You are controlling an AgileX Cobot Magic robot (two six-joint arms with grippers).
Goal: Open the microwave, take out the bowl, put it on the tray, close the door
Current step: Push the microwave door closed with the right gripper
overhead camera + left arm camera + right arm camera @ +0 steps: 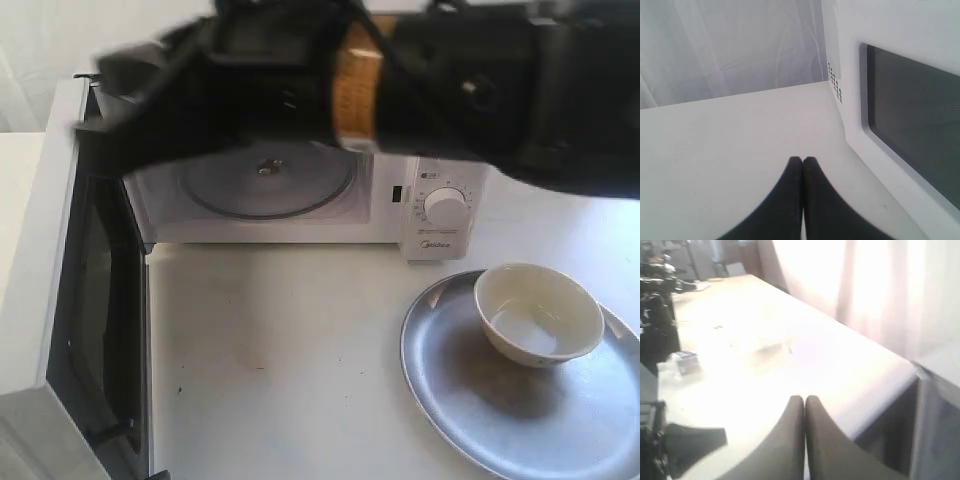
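The door is wide open and my right gripper is across its upper edge [48, 225], so I should swing back against the door's outer side [907, 97] and push the door closed.
The white microwave [440, 240] stands at the back with its door [40, 280] swung wide open to the left. Its cavity holds only the glass turntable [268, 180]. The cream bowl [537, 312] sits upright on the silver tray [500, 410] at the front right. A blurred black arm [300, 70] stretches from the right across the top of the microwave towards the door's upper edge. My right gripper [804, 399] is shut and holds nothing, over a bright white surface. My left gripper [803, 160] is shut and holds nothing, low over the table beside the door's outer face [850, 75].
The white tabletop [280, 350] runs between the open door and the tray. The dial panel [445, 207] is on the microwave's right side. A pale curtain [740, 45] hangs behind the table. The dark window [915, 115] fills most of the door.
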